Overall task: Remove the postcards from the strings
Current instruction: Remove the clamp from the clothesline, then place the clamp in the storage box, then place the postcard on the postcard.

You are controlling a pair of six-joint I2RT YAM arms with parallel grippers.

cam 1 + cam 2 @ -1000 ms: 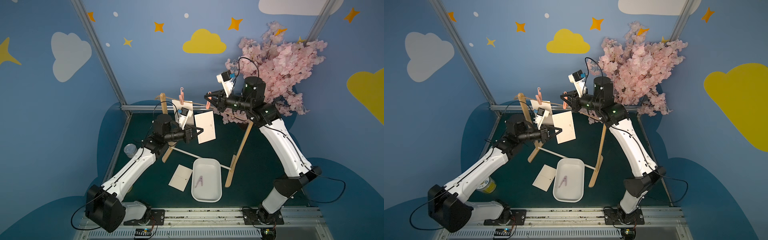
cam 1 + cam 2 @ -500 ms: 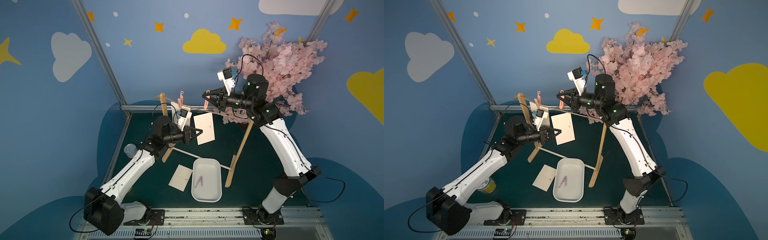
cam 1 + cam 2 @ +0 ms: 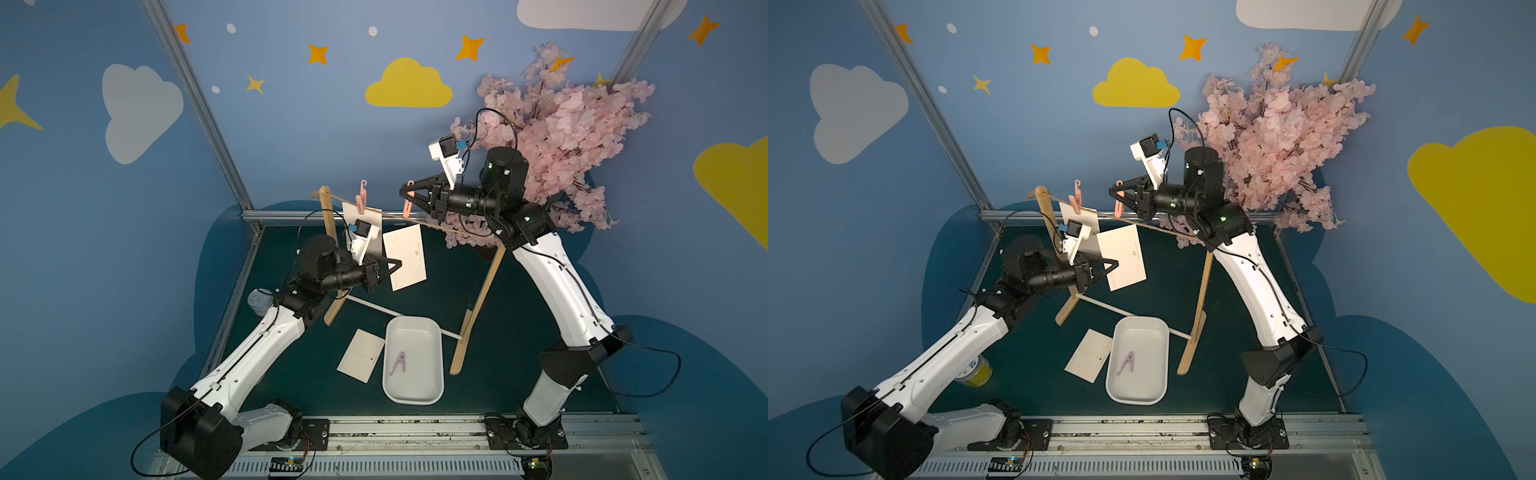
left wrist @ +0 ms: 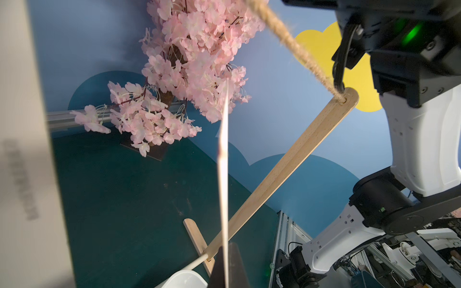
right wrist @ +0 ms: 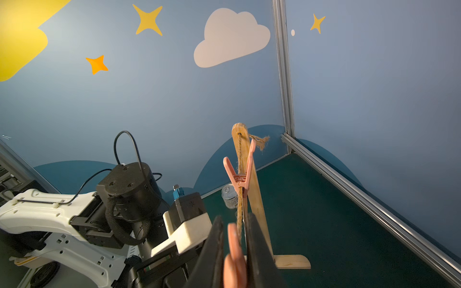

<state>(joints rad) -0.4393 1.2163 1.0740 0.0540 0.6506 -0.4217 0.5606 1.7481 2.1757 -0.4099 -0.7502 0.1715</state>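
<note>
The tilted postcard's top edge (image 3: 402, 229) is clear of the twine. My left gripper should keep lowering it and let it go onto the postcard (image 3: 360, 355) next to the white tray.
Tan twine, the strings (image 3: 453, 230) (image 3: 1154, 226), spans two wooden posts. A pink clothespin (image 3: 362, 199) pins one of the postcards (image 3: 368, 218) near the left post. My right gripper (image 3: 405, 195) (image 3: 1113, 193) is shut on a second pink clothespin (image 3: 409, 205) (image 5: 234, 256) at the twine (image 5: 240, 159). My left gripper (image 3: 398, 264) (image 3: 1115, 264) is shut on the left edge of a tilted postcard (image 3: 405, 257) (image 3: 1121, 257) just under the twine. In the left wrist view this postcard (image 4: 222, 162) shows edge-on. A third postcard (image 3: 360, 355) lies on the floor.
A white tray (image 3: 415, 332) beside the floor card holds a loose purple clothespin (image 3: 399, 363). A pink blossom tree (image 3: 561, 137) stands behind the right arm. A clear bottle (image 3: 259, 301) stands by the left wall. A thin white dowel (image 3: 374, 305) joins the stand's feet.
My right gripper has shifted slightly left along the twine with the clothespin in it. The postcard in my left gripper has moved a little down and left.
</note>
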